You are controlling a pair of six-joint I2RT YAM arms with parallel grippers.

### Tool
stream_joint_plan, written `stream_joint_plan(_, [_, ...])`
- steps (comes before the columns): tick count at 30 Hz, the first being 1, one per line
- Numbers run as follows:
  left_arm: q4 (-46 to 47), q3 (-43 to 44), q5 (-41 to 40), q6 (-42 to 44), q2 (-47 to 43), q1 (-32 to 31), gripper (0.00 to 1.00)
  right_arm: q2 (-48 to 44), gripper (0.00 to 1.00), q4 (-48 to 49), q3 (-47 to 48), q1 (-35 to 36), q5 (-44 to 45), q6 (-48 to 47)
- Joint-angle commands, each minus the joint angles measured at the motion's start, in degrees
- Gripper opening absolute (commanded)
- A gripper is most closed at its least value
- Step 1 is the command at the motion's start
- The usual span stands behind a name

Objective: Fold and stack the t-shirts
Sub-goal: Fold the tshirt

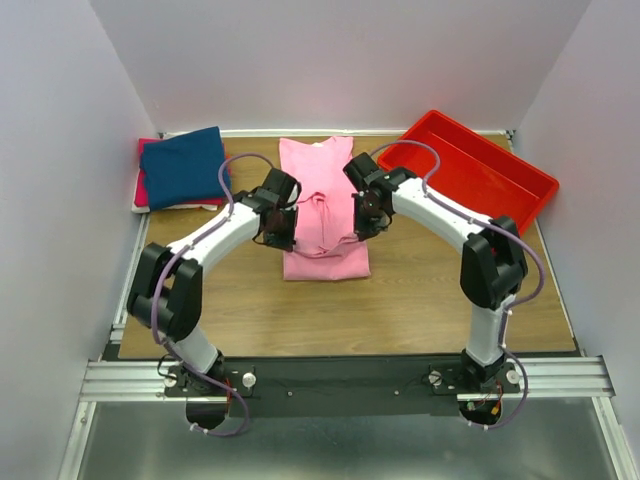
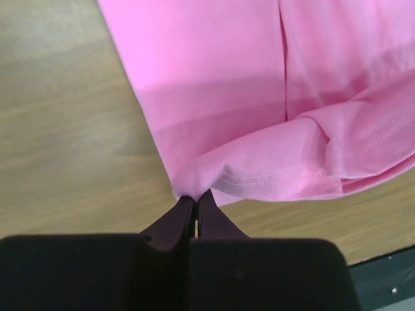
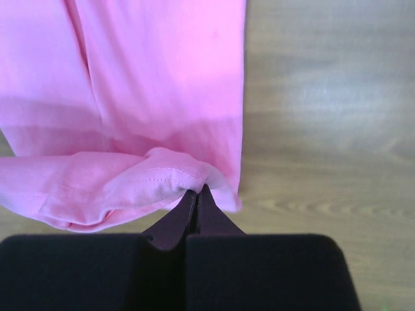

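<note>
My right gripper continues to carry the lifted hem corner (image 1: 348, 241) over the shirt's upper half (image 1: 321, 178) and lets go there, because the hem corner lines up with the shirt's long edge.
A light pink t-shirt (image 1: 320, 175) lies lengthwise on the middle of the wooden table, its sides folded in. My left gripper (image 1: 283, 232) is shut on the shirt's lifted left hem corner (image 2: 214, 178). My right gripper (image 1: 362, 222) is shut on the right hem corner (image 3: 175, 178). The held hem is raised and curls over the flat part of the shirt (image 2: 214, 71). At the back left a folded navy t-shirt (image 1: 185, 165) lies on top of a red-magenta one (image 1: 141, 186), with a white edge (image 1: 180, 207) showing beneath.
A rigid red plastic tray (image 1: 520, 170) stands tilted at the back right corner. Bare wooden table (image 1: 330, 315) stretches between the shirt and the arm bases. White walls close in the back and both sides.
</note>
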Motion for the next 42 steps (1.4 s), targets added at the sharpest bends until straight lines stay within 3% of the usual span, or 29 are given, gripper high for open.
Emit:
stream_joint_plan(1, [1.5,5.8,-1.3,4.4,5.6,2.3,0.00,5.9,0.01,-0.7,7.8,-1.6,3.3,-4.1])
stream_joint_plan(11, [4.9,15.8,5.5,6.0,15.8,9.3,0.00,17.6,0.00,-1.1,23.3,-6.4,2.7,-9.6])
stream_joint_plan(25, [8.8,23.7,12.6,7.6,25.5,13.0,0.00,25.8,0.00,-2.1,31.9,-9.3,0.6,-12.8])
stream_joint_plan(26, [8.7,24.0,12.1,7.0,25.7,13.2,0.04,26.4,0.00,-2.1,33.3,-9.4,0.4,-13.1])
stream_joint_plan(29, [8.9,24.8,10.8,5.7,25.1,14.1,0.23,27.8,0.13,-2.4,35.8,-9.7,-0.3,-13.9])
stream_joint_plan(30, [9.4,25.1,10.5,4.8,24.4,14.8,0.40,27.8,0.27,-2.7,37.1,-9.7,-0.4,-13.8])
stream_joint_plan(31, [9.8,25.2,10.4,4.3,24.0,15.1,0.46,27.6,0.34,-2.8,37.7,-9.9,-0.3,-13.7])
stream_joint_plan(32, [10.1,25.3,10.3,4.1,23.5,15.5,0.49,26.8,0.43,-2.9,38.0,-9.9,-0.2,-13.6])
stream_joint_plan(36, [11.6,25.4,10.3,3.0,20.8,16.0,0.51,23.1,0.54,-2.9,37.2,-10.2,1.1,-12.8])
stream_joint_plan(42, [12.5,18.2,11.9,4.9,17.3,16.0,0.52,17.7,0.57,-2.7,30.8,-10.2,-0.9,-11.3])
